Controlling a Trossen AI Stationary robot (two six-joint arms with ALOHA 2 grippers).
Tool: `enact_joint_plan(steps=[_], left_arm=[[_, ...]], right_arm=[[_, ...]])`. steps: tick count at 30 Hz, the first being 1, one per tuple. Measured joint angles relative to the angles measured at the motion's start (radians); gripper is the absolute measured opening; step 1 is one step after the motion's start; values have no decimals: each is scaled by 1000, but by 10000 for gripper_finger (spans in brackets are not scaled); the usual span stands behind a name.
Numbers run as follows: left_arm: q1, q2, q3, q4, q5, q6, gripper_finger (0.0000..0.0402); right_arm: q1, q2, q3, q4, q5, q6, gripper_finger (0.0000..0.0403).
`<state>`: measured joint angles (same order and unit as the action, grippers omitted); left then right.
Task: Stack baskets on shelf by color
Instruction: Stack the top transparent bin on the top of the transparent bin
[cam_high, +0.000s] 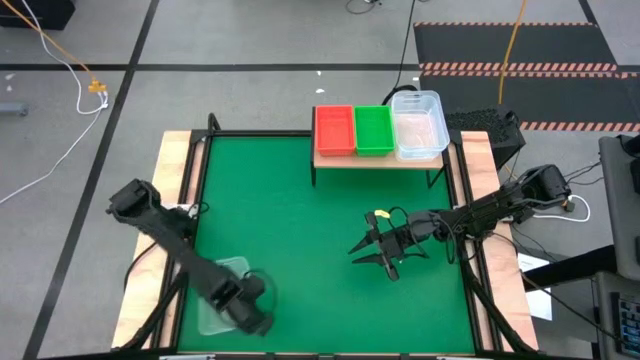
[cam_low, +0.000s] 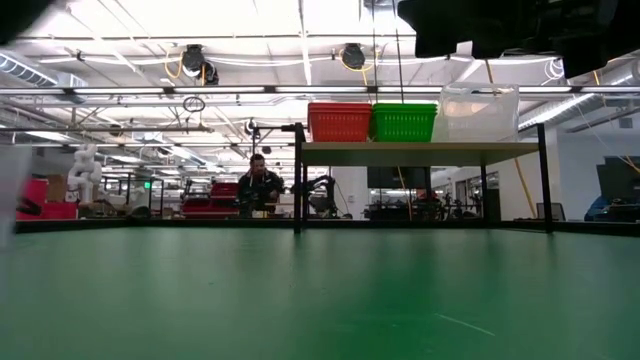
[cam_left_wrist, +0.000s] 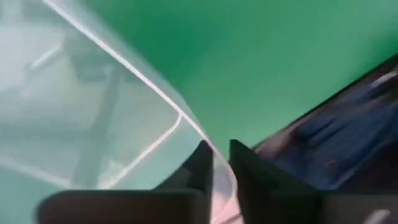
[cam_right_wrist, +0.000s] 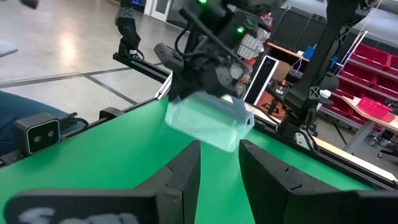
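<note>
I should put this basket down at the mat's middle for my right gripper to take, because the clear baskets on the shelf are far from my left gripper.
My left gripper hangs over the table's near left corner, shut on a clear basket. The right wrist view shows that basket under the left arm, tilted and seemingly off the green mat. My right gripper is open above the mat's right middle, empty, its fingers pointing toward the left arm. On the wooden shelf at the far edge stand orange-red baskets, green baskets and clear baskets, side by side; how many are in each stack I cannot tell. My left gripper pinches the clear basket's side wall just below its rim, one finger inside the basket and one outside. The fingers come from above. The basket hangs tilted below them and looks lifted off the mat.
The shelf stands on thin dark legs, with open room beneath. A dark frame runs along the mat's edges. Cables trail from the right arm's base. A person sits far behind the table.
</note>
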<state>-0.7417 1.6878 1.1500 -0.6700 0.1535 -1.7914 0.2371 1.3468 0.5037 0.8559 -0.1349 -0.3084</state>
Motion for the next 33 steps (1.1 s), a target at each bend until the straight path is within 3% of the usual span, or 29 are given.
enact_joint_plan(steps=[3,7,10,13,17,24,28,33], left_arm=[[102,-2,0,68,-131,153,14],[257,-1,1,180,-230,398,41],[343,3,14,235,-226,566,79],[386,0,36,238,-152,698,102],[395,2,36,166,-74,787,96],[372,2,36,53,-143,879,60],[356,2,36,52,-159,922,47],[324,2,36,38,-164,915,26]], right_arm=[[0,0,0,8,0,-1,105],[0,0,0,9,0,-3,105],[0,0,0,9,0,-4,105],[0,0,0,-7,1,-13,105],[1,0,0,-69,31,-42,105],[0,0,0,-184,308,-125,105],[0,0,0,-204,317,-116,105],[-38,0,10,-253,347,-260,104]])
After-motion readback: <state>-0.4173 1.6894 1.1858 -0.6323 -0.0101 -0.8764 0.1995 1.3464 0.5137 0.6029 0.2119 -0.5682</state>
